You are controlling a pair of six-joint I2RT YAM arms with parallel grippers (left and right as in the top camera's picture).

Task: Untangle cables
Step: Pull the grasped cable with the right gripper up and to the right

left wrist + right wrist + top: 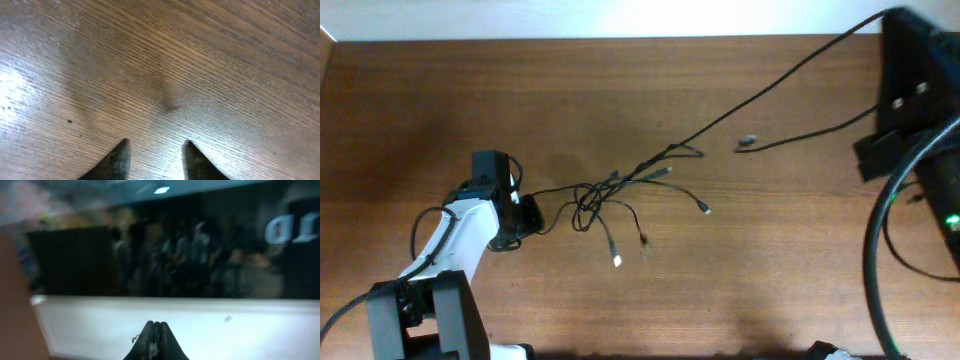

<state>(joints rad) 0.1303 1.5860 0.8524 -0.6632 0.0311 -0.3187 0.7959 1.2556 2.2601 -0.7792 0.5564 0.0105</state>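
I should lower the cable and let go of it, then bring both grippers to the knot (590, 200), because the long cable runs taut (760, 97) from my raised right gripper into the knot.
The cables (595, 200) lie in a loose knot of thin black cords at the table's middle left, with plug ends fanned out to the right (705, 209) and front (617, 260). One long cable (770, 85) runs taut from the knot up to the far right corner, where my right arm (920, 80) is raised. My right gripper (155, 325) is shut, and a thin cord seems pinched between its tips. Another cable (810, 130) with a plug lies apart at the right. My left gripper (527, 215) is open and empty just left of the knot, over bare wood (156, 144).
The wooden table (440, 110) ends at a white wall along the back. Thick black arm cables (875, 240) hang at the right edge. The left arm's base (420, 320) is at the front left.
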